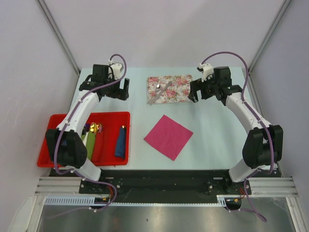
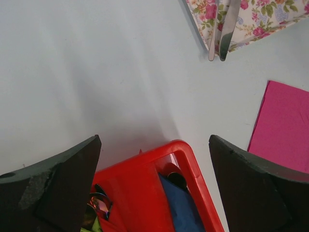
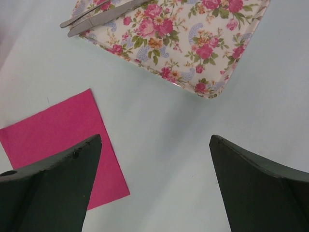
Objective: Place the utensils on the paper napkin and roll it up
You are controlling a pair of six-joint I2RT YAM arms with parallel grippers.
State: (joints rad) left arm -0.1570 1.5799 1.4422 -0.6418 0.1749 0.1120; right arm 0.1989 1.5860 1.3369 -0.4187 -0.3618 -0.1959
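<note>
The knife's handle (image 1: pixel 168 84) lies clear of the spoon and faces the robot's open right gripper, so the gripper should keep moving toward that handle (image 1: pixel 166 86) until its fingers are on both sides of it.
The magenta paper napkin (image 1: pixel 168 137) lies flat on the table's middle, turned like a diamond; it also shows in the left wrist view (image 2: pixel 286 126) and the right wrist view (image 3: pixel 58 135). The silvery utensils (image 1: pixel 160 92) lie on a floral tray (image 1: pixel 170 88) at the back; the knife's blade and the spoon's handle show in the left wrist view (image 2: pixel 224 29) and the right wrist view (image 3: pixel 96 17). My left gripper (image 1: pixel 120 91) is open and empty, left of the floral tray. My right gripper (image 1: pixel 195 92) is open and empty, at the floral tray's right end.
A red tray (image 1: pixel 53 140) sits at the front left, holding a blue roll (image 1: pixel 120 141) and a green roll (image 1: pixel 90 145) with gold-tinted ends. The red tray's corner (image 2: pixel 186 154) lies below my left fingers. White walls enclose the table.
</note>
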